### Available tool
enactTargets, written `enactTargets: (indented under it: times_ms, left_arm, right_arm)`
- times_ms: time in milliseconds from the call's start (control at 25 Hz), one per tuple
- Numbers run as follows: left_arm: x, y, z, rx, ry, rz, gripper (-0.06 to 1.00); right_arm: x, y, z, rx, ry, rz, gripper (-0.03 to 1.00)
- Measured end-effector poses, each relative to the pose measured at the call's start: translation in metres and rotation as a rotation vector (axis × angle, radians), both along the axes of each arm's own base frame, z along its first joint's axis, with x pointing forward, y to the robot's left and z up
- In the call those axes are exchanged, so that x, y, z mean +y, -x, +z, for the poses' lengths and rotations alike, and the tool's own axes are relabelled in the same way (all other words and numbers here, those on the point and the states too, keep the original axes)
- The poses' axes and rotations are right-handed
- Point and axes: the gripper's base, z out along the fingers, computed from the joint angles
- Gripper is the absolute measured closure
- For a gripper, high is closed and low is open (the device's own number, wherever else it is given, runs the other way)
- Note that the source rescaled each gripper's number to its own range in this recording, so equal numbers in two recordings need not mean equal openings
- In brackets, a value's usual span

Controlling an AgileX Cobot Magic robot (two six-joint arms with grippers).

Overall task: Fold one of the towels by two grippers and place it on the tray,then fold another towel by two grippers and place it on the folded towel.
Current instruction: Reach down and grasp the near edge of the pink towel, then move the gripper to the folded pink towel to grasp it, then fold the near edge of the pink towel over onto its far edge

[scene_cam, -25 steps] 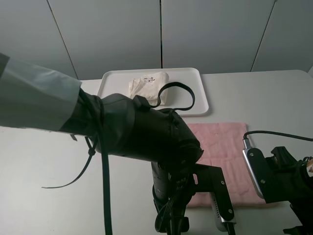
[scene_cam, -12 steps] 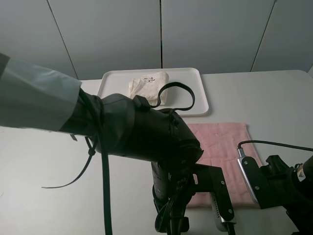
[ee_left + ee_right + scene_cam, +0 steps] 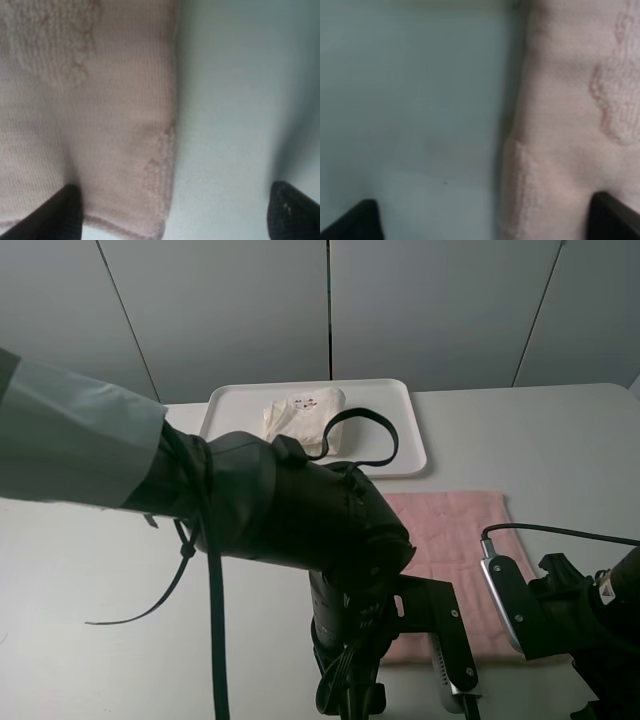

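The pink towel lies spread flat (image 3: 452, 524), so its near half (image 3: 478, 618) will fold over and its far half will stay down when the robot carries the towel's near corners outward.
A pink towel (image 3: 455, 530) lies flat on the table, near the front right. A folded cream towel (image 3: 300, 412) lies on the white tray (image 3: 405, 425) at the back. My left gripper (image 3: 172, 217) is open and low over the pink towel's (image 3: 90, 115) near left corner, one fingertip (image 3: 65, 210) over the cloth and the other over bare table. My right gripper (image 3: 485, 222) is open and low over the towel's (image 3: 570, 125) near right corner, straddling its edge. In the high view both sets of fingers are hidden under the arms.
My left arm (image 3: 280, 510), black-sleeved with loose cables, fills the front middle of the high view and hides the towel's left part. My right arm (image 3: 570, 620) is at the lower right. Grey wall panels stand behind the table.
My right arm has moved left and slightly down toward the pink towel's near right corner. The left arm and both towels have not moved.
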Motion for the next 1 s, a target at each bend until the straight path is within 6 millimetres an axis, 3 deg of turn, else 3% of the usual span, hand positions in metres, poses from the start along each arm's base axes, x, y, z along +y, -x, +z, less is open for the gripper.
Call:
enactTargets:
  times_ms: [80, 320, 400, 1000]
  left_arm:
    - [0.0, 0.0, 0.0, 0.0, 0.0, 0.0, -0.02]
    - [0.0, 0.0, 0.0, -0.001, 0.0, -0.001, -0.02]
    - [0.0, 0.0, 0.0, -0.002, -0.001, -0.002, -0.02]
    - [0.001, -0.002, 0.0, -0.026, -0.011, -0.011, 0.0]
  right_arm:
    - [0.0, -0.001, 0.0, -0.006, -0.003, 0.005, 0.27]
    - [0.002, -0.005, 0.0, -0.051, -0.022, 0.003, 0.84]
    - [0.003, -0.007, 0.0, -0.067, -0.028, 0.003, 0.95]
    - [0.006, -0.014, 0.0, -0.141, -0.057, 0.01, 0.96]
